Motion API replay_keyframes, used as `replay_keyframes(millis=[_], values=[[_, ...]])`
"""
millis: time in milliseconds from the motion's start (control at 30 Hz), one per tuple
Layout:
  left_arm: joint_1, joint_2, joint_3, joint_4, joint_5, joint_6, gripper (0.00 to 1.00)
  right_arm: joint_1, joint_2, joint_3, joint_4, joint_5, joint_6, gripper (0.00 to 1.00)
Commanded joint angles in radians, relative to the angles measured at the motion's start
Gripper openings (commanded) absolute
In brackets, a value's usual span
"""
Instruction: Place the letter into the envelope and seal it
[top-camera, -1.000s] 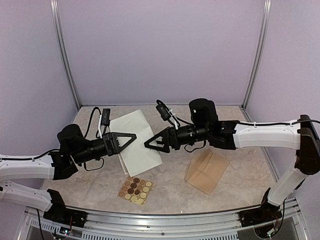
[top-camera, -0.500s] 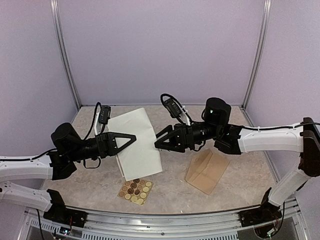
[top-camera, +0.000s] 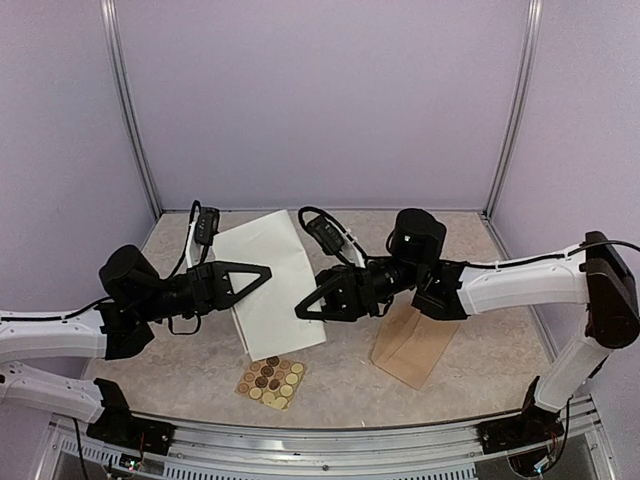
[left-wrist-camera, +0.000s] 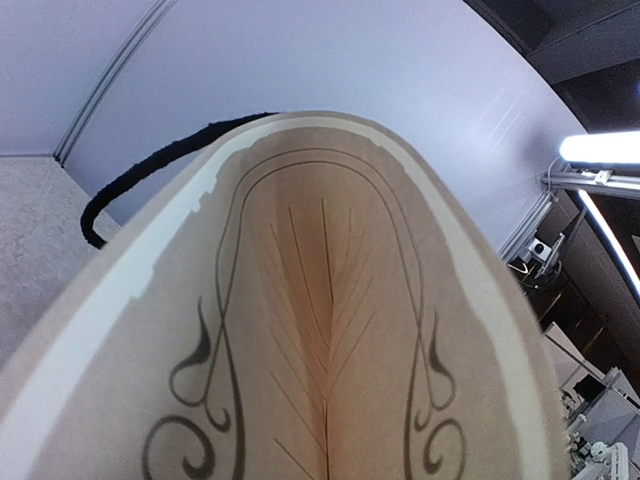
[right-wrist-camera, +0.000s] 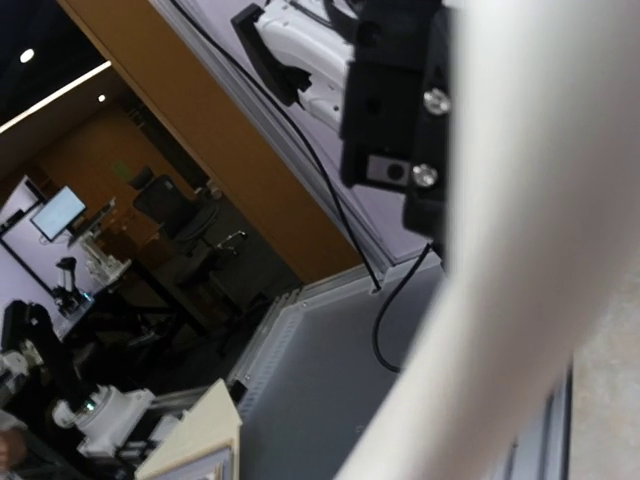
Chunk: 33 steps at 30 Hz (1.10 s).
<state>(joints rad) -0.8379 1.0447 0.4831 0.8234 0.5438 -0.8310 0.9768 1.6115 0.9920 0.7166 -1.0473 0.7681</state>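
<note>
The letter's halves (left-wrist-camera: 325, 300) curve apart at my left gripper, so I need to open it and pinch the letter's near edges (top-camera: 239, 325) together lower down before the envelope.
The letter (top-camera: 275, 290) hangs off the table with its plain white back up. My left gripper (top-camera: 262, 272) is shut on its left edge. In the left wrist view the curled letter (left-wrist-camera: 320, 330) fills the frame with its ornate border and ruled lines, hiding the fingers. My right gripper (top-camera: 303, 311) reaches in from the right, its tips at the letter's lower right edge. The top view does not show how far apart its jaws stand. In the right wrist view the white sheet (right-wrist-camera: 540, 250) crosses close in front and no fingers show. The tan envelope (top-camera: 412, 345) lies flat under the right forearm.
A small tan sheet of round stickers (top-camera: 271, 378) lies near the front edge, below the letter. Lilac walls with metal corner posts (top-camera: 133, 120) close in the back and sides. A black cable (top-camera: 330, 230) loops above the right wrist.
The right gripper swung left and down to the letter's lower right edge, its jaws narrowing. The left gripper kept its hold and lifted the letter slightly.
</note>
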Motion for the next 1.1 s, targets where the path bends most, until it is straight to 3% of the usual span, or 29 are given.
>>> replay_keyframes(millis=[0, 200, 433, 633, 800, 1000, 1067], values=[[-0.007, 0.014, 0.029, 0.036, 0.009, -0.001, 0.0, 0.017, 0.044, 0.039, 0.056, -0.002, 0.041, 0.3], [-0.01, 0.016, 0.029, -0.002, -0.019, 0.017, 0.01, 0.02, 0.076, 0.06, 0.045, 0.025, 0.061, 0.17], [-0.012, 0.012, 0.027, -0.035, -0.043, 0.036, 0.09, 0.02, 0.084, 0.072, 0.0, 0.052, 0.056, 0.07], [-0.013, 0.005, 0.032, -0.113, -0.098, 0.074, 0.11, 0.02, 0.083, 0.097, -0.085, 0.098, 0.026, 0.06], [-0.019, -0.007, 0.024, -0.152, -0.154, 0.096, 0.39, 0.014, 0.091, 0.117, -0.179, 0.166, 0.011, 0.02], [-0.021, -0.031, 0.008, -0.165, -0.195, 0.101, 0.41, -0.005, 0.09, 0.101, -0.217, 0.24, 0.038, 0.0], [-0.021, -0.036, 0.003, -0.167, -0.205, 0.1, 0.51, -0.01, 0.084, 0.086, -0.191, 0.245, 0.054, 0.0]])
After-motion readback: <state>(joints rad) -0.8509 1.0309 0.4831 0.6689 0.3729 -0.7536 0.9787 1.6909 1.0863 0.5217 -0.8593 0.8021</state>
